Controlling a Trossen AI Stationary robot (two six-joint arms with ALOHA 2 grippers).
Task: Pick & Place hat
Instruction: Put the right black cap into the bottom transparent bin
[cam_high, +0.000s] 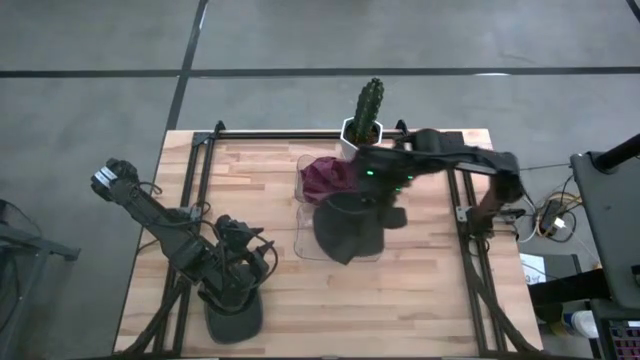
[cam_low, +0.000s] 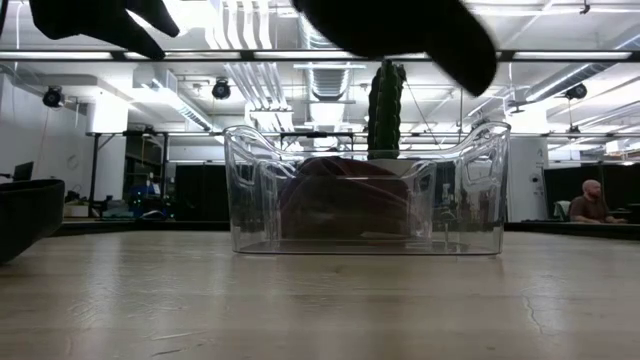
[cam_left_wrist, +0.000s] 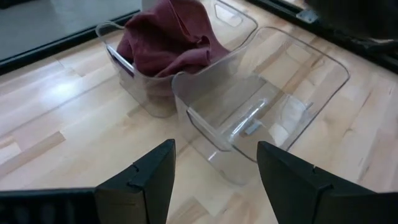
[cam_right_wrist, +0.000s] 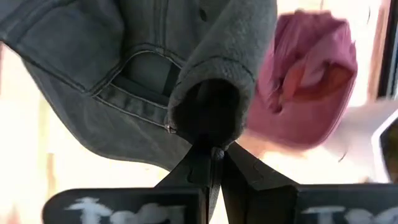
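The dark grey cap (cam_high: 346, 235) is hanging over the empty near clear bin (cam_left_wrist: 260, 112), so my right gripper should keep moving the cap down until it sits inside, then let go.
A dark grey cap (cam_high: 350, 228) hangs from my right gripper (cam_high: 385, 200) above the near clear bin (cam_high: 312, 245); in the right wrist view the cap (cam_right_wrist: 124, 74) fills the space beyond the shut fingers. A maroon hat (cam_high: 325, 178) lies crumpled in the far clear bin (cam_left_wrist: 134, 68), and also shows in the right wrist view (cam_right_wrist: 311, 87). My left gripper (cam_left_wrist: 214, 180) waits open near the table's near left part (cam_high: 250, 262), pointing toward the bins. My right gripper pinches a folded bit of the grey cap's rear rim (cam_right_wrist: 208, 102), beside the strap opening, between its two shut fingers (cam_right_wrist: 239, 171). The cap is lifted clear and hangs above the near bin, its crown spread out beyond the fingers.
A cactus in a white pot (cam_high: 365, 115) stands at the table's far edge behind the bins. A dark rounded thing (cam_high: 235, 320) lies by the near edge next to the left arm. Black rails (cam_high: 470, 250) run along the table's sides. Bare wood lies left of the bins.
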